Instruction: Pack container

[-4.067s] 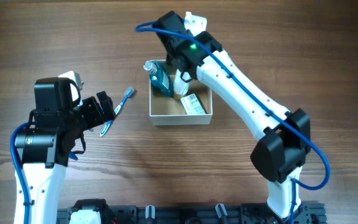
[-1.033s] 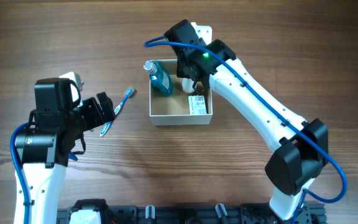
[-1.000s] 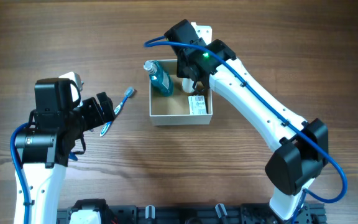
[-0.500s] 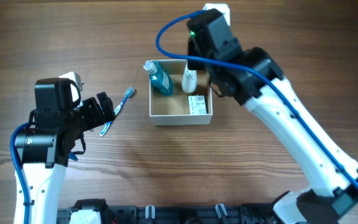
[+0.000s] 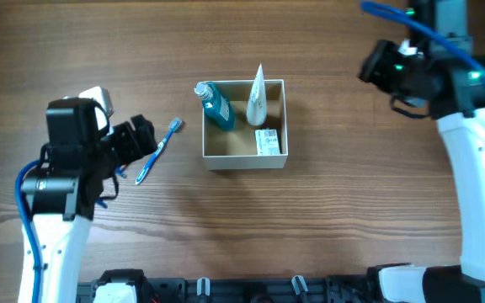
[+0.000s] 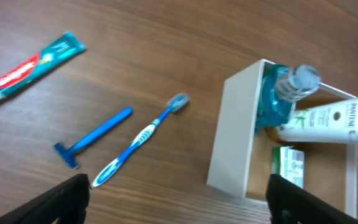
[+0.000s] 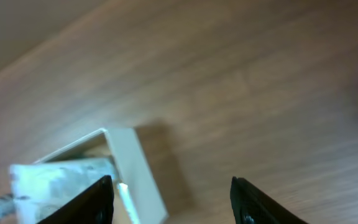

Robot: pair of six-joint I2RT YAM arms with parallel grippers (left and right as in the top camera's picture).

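The teal bottle [image 5: 217, 107] is leaning over the side of the container, so the robot's left gripper should grab its cap [image 5: 202, 90] and set the bottle upright before packing the toothbrush.
The container [image 5: 244, 162] stands mid-table, white-walled and brown inside. In it are a teal bottle [image 5: 217, 106], a white tube [image 5: 256, 96] leaning on the far wall, and a small printed box [image 5: 266, 141]. To its left a blue toothbrush [image 5: 160, 149] lies on the wood. My left gripper [image 5: 141, 139] hovers over that spot, open and empty. The left wrist view shows the container [image 6: 232, 134], toothbrush [image 6: 143, 138], a blue razor [image 6: 94, 137] and a toothpaste tube [image 6: 33, 67] ahead of the left gripper [image 6: 179, 205]. My right gripper [image 5: 377, 71] is far right, open and empty.
In the right wrist view the right gripper [image 7: 173, 205] looks over bare wood, with the container's corner [image 7: 135, 174] and the white tube [image 7: 61, 177] at lower left. The arm mounts line the table's front edge [image 5: 242, 286].
The right gripper let go of the white tube, which now leans in the container, and the arm swung away to the far right. The left gripper barely shifted.
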